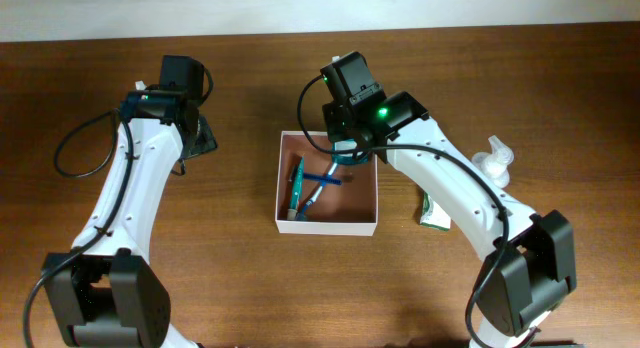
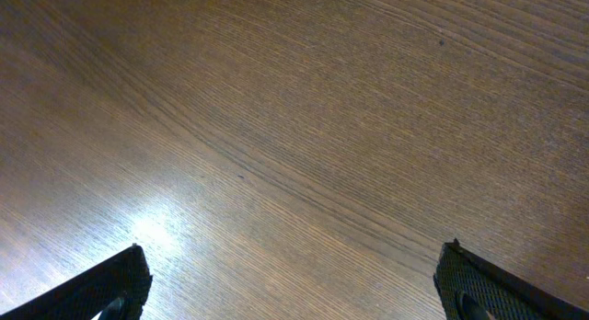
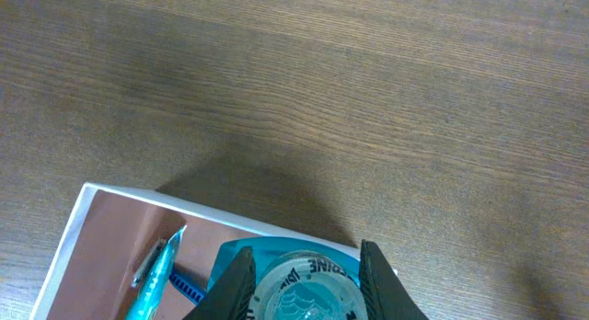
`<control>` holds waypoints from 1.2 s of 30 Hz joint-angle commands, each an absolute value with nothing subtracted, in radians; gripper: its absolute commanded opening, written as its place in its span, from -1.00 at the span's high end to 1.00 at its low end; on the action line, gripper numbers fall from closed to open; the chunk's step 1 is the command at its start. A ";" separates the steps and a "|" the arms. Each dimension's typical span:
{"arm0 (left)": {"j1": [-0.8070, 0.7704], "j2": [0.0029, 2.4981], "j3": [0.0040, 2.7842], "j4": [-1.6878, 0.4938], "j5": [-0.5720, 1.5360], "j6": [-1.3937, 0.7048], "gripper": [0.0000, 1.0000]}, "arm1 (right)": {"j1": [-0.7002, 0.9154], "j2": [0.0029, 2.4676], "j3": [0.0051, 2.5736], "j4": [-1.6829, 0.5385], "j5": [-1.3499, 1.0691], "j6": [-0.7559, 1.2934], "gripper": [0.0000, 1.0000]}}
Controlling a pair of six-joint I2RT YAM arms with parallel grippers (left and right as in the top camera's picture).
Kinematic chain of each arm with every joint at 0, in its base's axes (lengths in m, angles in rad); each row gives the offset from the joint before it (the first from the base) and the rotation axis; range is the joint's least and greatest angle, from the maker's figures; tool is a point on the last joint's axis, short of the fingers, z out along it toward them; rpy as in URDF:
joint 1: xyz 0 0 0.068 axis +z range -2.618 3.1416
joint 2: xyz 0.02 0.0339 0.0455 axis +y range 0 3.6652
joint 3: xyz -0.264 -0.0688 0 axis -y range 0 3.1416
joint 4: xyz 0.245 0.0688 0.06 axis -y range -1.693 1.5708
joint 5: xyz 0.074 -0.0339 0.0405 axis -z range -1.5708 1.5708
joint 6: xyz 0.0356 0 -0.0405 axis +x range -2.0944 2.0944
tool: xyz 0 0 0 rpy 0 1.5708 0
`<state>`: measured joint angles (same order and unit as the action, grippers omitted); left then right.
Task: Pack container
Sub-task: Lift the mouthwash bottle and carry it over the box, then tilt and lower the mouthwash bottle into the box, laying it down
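My right gripper needs to move the teal bottle inward and tip it flat across the things inside (image 1: 325, 182), because the bottle stands upright against the container's back side (image 1: 354, 154).
The container (image 1: 330, 228) is a shallow white box with a pinkish-brown inside, at the table's middle. In it lie a teal toothpaste tube (image 1: 296, 188) and a blue-handled item (image 1: 320, 180). My right gripper (image 1: 346, 154) hangs over its back right corner, shut on a teal bottle (image 3: 304, 288) with a round pale cap. The right wrist view shows the container's rim (image 3: 120, 193) and the teal toothpaste tube (image 3: 152, 283) below the right gripper (image 3: 304, 265). My left gripper (image 1: 200, 138) is open over bare wood to the left, fingers (image 2: 110, 288) wide apart with nothing between them.
A green-and-white packet (image 1: 432, 210) lies right of the container, partly under the right arm. A clear pump bottle (image 1: 497, 160) stands beyond it. Both arm bases sit at the table's front edge.
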<state>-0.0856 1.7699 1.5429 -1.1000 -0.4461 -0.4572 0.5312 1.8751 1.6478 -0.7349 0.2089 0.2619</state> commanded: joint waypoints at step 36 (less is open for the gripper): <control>-0.084 1.755 1.548 -1.101 -0.460 -0.455 -0.99 | 0.537 1.914 1.673 -0.756 0.241 0.271 0.18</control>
<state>-0.0856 1.7699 1.5429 -1.1000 -0.4461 -0.4568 0.5312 1.9015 1.6531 -0.7547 0.2245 0.2626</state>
